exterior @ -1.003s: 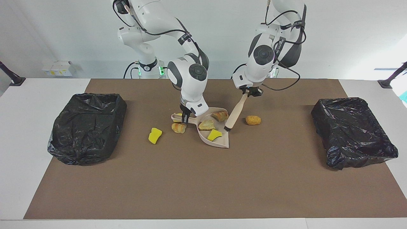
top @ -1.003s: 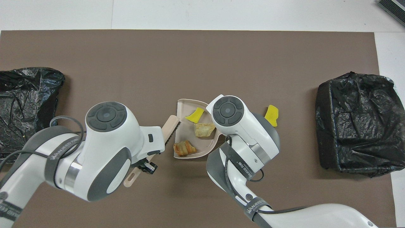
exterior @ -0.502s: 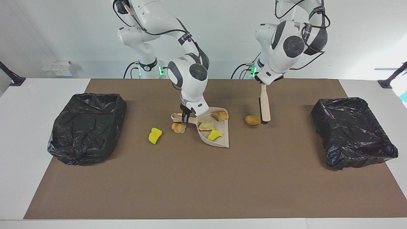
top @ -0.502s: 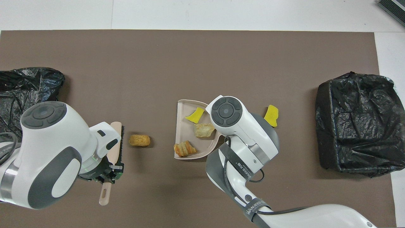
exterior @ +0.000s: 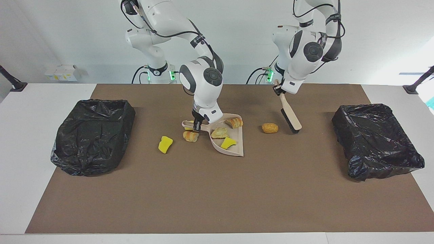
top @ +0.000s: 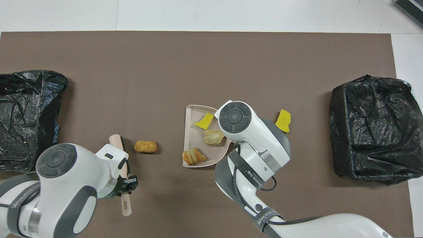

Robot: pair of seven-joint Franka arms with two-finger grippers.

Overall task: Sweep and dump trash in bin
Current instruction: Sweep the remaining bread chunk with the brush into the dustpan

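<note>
The brush is past the lone bread lump [top: 145, 146], opposite the dustpan's open edge [top: 185, 133], so the robot's left gripper should go back the other way and sweep the lump into the dustpan.
My right gripper [exterior: 197, 125] is shut on the handle of the beige dustpan [exterior: 237, 149], which rests on the mat; in the overhead view the arm hides this gripper. The dustpan [top: 189, 127] holds two bread lumps [top: 193, 156] and a yellow chunk [top: 205, 121]. On the mat beside its handle lie a bread lump [exterior: 191, 136] and a yellow chunk [exterior: 165, 144]. My left gripper [exterior: 278, 90] is shut on the beige brush [exterior: 290, 117]. The brush is tilted, its head low beside a lone bread lump [exterior: 270, 127], toward the left arm's end and apart from it.
Two bins lined with black bags stand on the brown mat, one at the right arm's end [exterior: 93, 135] and one at the left arm's end [exterior: 376, 140]. The lone lump [top: 145, 146] lies between the brush [top: 118, 142] and the dustpan.
My left gripper carried the brush from the dustpan's mouth over the lone bread lump toward the left arm's end, then tilted it. The dustpan shifted slightly.
</note>
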